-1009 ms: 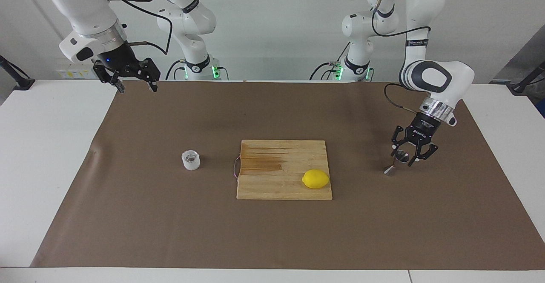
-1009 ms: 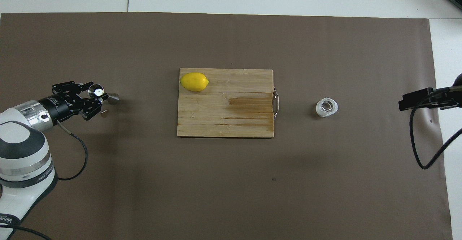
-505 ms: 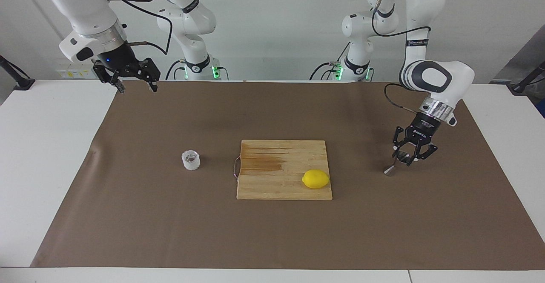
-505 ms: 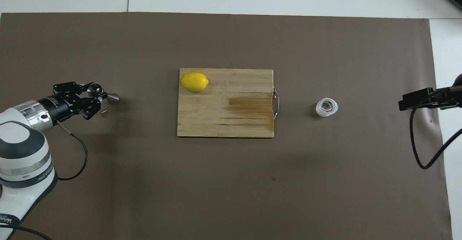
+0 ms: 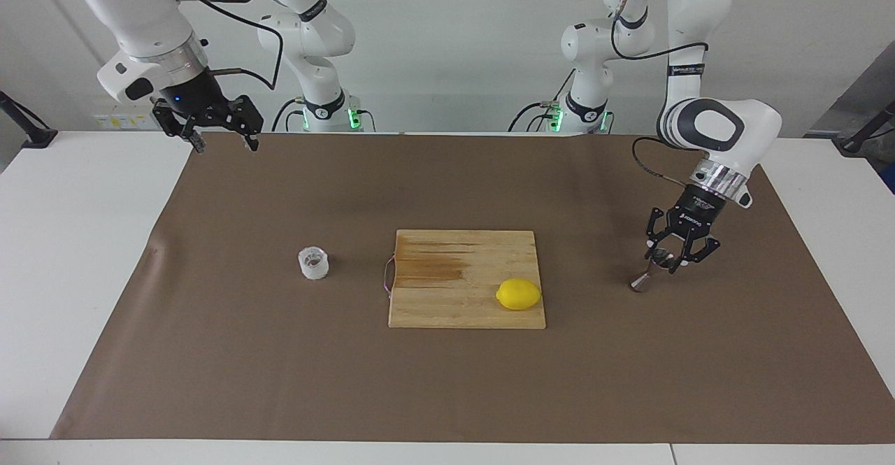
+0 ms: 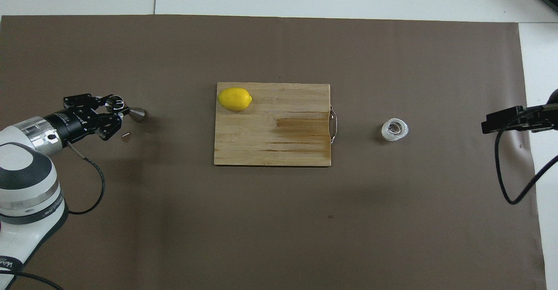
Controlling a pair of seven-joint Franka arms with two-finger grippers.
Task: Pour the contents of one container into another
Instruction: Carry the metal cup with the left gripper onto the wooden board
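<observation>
I can see a shiny wet spot on the mat near the jigger, so the translucent cup (image 6: 394,129) will leave small drops behind when I pick it up.
The steel hourglass jigger (image 5: 641,281) (image 6: 137,114) leans tilted toward the left arm's end of the mat. My left gripper (image 5: 668,261) (image 6: 116,108) is shut on its upper cone, and the lower cone sticks out toward the cutting board. The small translucent ridged cup (image 5: 313,263) (image 6: 395,129) stands upright on the mat beside the board's handle, toward the right arm's end, with nothing touching it. My right gripper (image 5: 222,136) hangs open and empty, high over the mat's edge nearest the robots at its own end, where the arm waits.
A wooden cutting board (image 5: 447,297) (image 6: 283,146) lies mid-table with a yellow lemon (image 5: 519,294) (image 6: 235,99) on its corner toward the jigger. A brown mat (image 5: 280,367) covers the white table.
My left gripper has closed its fingers onto the jigger's upper cone and shifted slightly, tilting the jigger a little. The right arm, cup, board and lemon have not moved.
</observation>
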